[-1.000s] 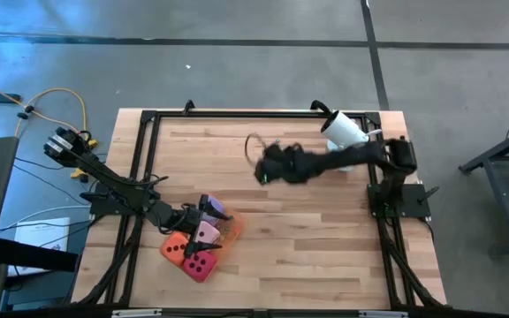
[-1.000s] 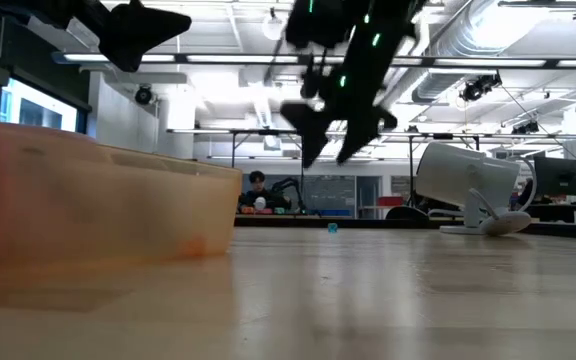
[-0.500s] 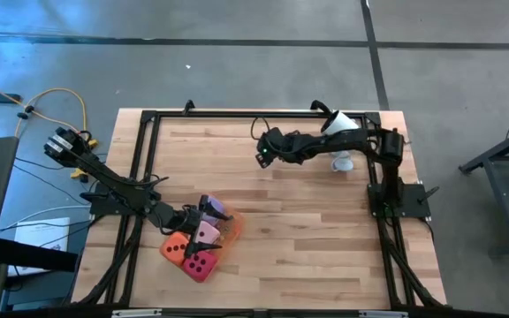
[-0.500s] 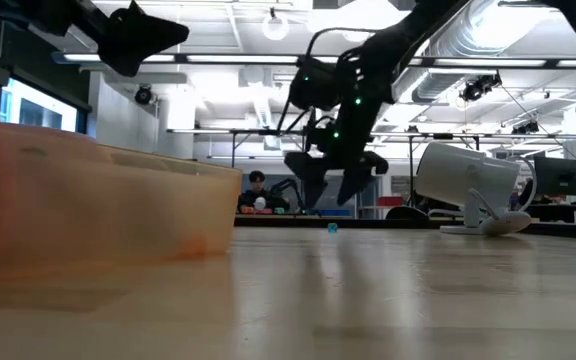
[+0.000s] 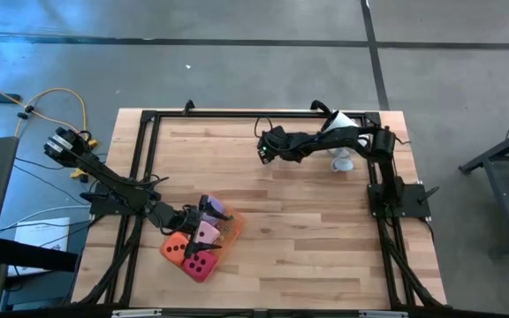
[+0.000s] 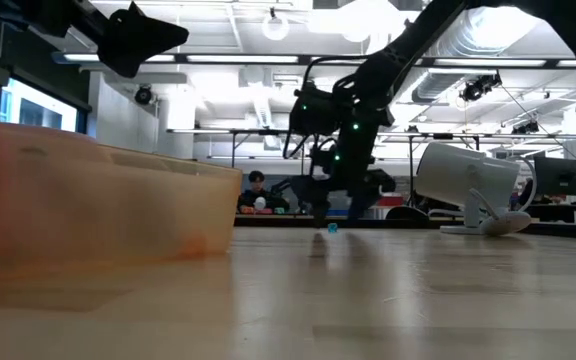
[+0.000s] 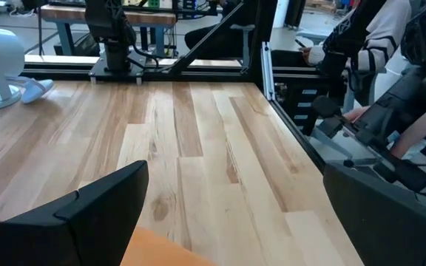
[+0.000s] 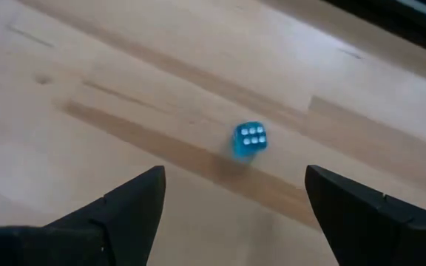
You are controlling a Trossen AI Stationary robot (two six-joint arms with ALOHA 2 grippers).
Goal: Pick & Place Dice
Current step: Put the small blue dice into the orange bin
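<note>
My right gripper's open fingers end short of the blue die, so next I move them forward around the blue die's sides before closing them.
Four soft dice lie in the deep orange bin near the table's near-left corner: purple, light pink, orange and magenta. My left gripper hovers open above the bin, well over it in the low view; its wrist view looks past the bin's edge. My right gripper is open and low over the far middle of the table. A tiny blue translucent die rests on the wood just ahead of its fingers.
A white lamp-like device stands at the far right, close behind my right arm. Black frame rails border the table. Bare wood fills the middle and near right. People sit in the room beyond the table's far edge.
My right gripper has moved toward the table's far edge and come down from high above to just over the wood, close to the small blue die. The left arm and the dice in the bin have stayed still.
</note>
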